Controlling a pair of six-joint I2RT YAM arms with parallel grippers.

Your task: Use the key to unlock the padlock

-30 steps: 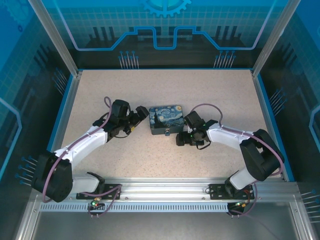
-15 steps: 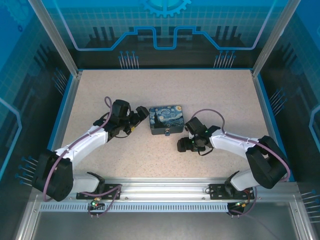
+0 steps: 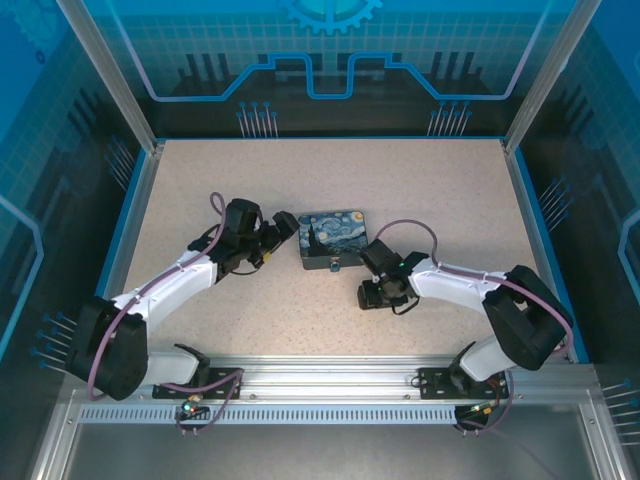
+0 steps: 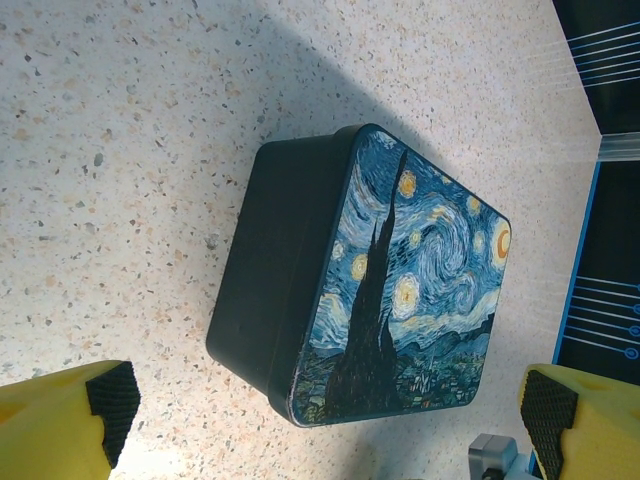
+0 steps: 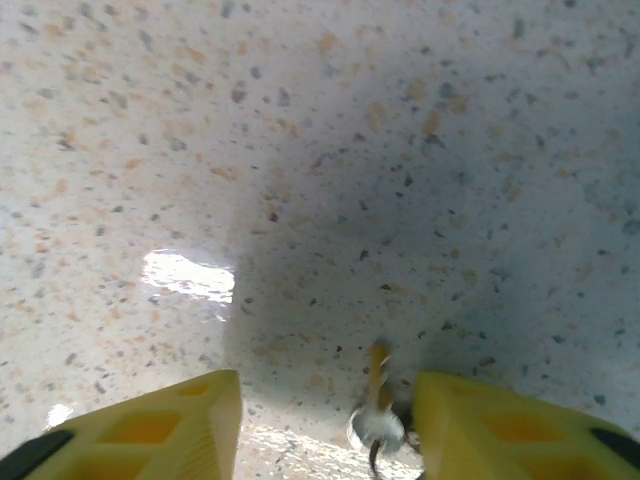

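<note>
The key's blade [image 5: 379, 372] is off centre and close against one finger of my right gripper. Next, I should shift my fingers sideways, while opening them a little wider, to bring the key's silvery head [image 5: 376, 429] well between them before I close them fully.
The key [image 5: 380, 372], a thin brownish blade with a silvery ring at its head, lies flat on the speckled table. It sits between the yellow fingers of my right gripper [image 5: 325, 395], close to the right finger [image 5: 500, 425]. A wide gap remains on its left, so the jaws are open and not touching it. Seen from above, the right gripper [image 3: 372, 295] points down at the table just in front of the padlock [image 3: 334, 265]. That small blue padlock hangs on the front of the blue swirl-printed box [image 3: 333, 238]. My left gripper [image 3: 283, 226] stands open beside the box's left end.
In the left wrist view the box [image 4: 400, 290] lies ahead of my wide-open left gripper [image 4: 330, 440], and a grey metal corner [image 4: 492, 455] shows at the bottom edge. Blue walls enclose the table [image 3: 450, 190] at the back and sides.
My right gripper has swung down and toward the near edge, away from the box's right end, and its jaws have narrowed around the key's spot. The left arm has not moved.
</note>
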